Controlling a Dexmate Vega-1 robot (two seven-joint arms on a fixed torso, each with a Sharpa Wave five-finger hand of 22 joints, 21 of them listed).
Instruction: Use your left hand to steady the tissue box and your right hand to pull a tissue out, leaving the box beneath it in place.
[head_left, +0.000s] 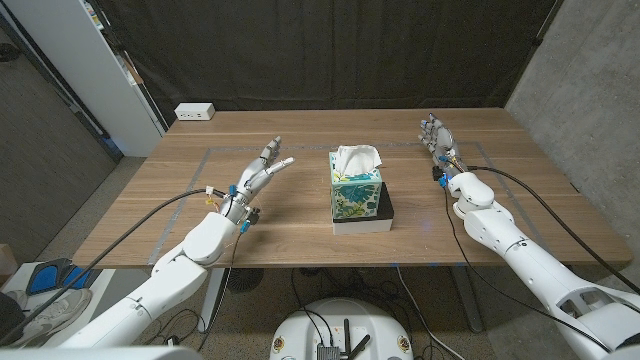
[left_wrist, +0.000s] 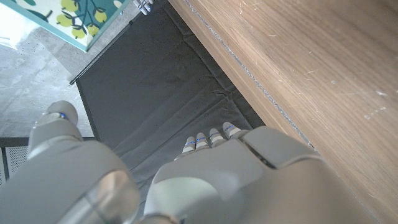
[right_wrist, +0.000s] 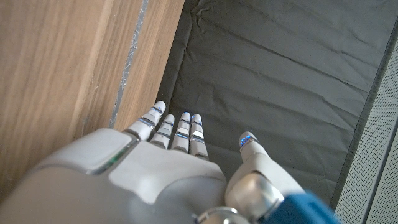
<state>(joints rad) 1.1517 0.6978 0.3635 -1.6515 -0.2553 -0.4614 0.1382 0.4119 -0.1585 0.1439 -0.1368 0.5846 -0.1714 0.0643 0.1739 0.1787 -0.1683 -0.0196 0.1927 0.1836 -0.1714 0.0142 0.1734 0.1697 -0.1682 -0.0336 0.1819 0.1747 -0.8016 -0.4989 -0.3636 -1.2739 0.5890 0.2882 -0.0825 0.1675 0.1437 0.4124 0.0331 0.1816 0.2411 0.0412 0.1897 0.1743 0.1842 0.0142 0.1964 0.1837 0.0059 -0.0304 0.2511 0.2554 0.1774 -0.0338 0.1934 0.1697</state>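
The black top of the flat box (head_left: 385, 205) can be seen past the base of the tissue box (head_left: 356, 193), so the tissue box will come away alone when I lift it.
A tissue box (head_left: 356, 195) with a teal leaf pattern stands mid-table on a flat box (head_left: 381, 215) that is black on top with a white edge. A white tissue (head_left: 354, 159) sticks up from its top. My left hand (head_left: 258, 177) is open to the left of the box, about a hand's length away, fingers spread and pointing toward the table's far side. My right hand (head_left: 438, 141) is open at the far right, well clear of the box, fingers straight. A corner of the tissue box (left_wrist: 81, 18) shows in the left wrist view beyond my left hand (left_wrist: 211, 168).
The wooden table (head_left: 300, 225) carries a faint taped rectangle outline. A white power strip (head_left: 194, 112) lies at its far left corner. A black curtain hangs behind the table, a white cabinet stands at the left, a concrete wall at the right.
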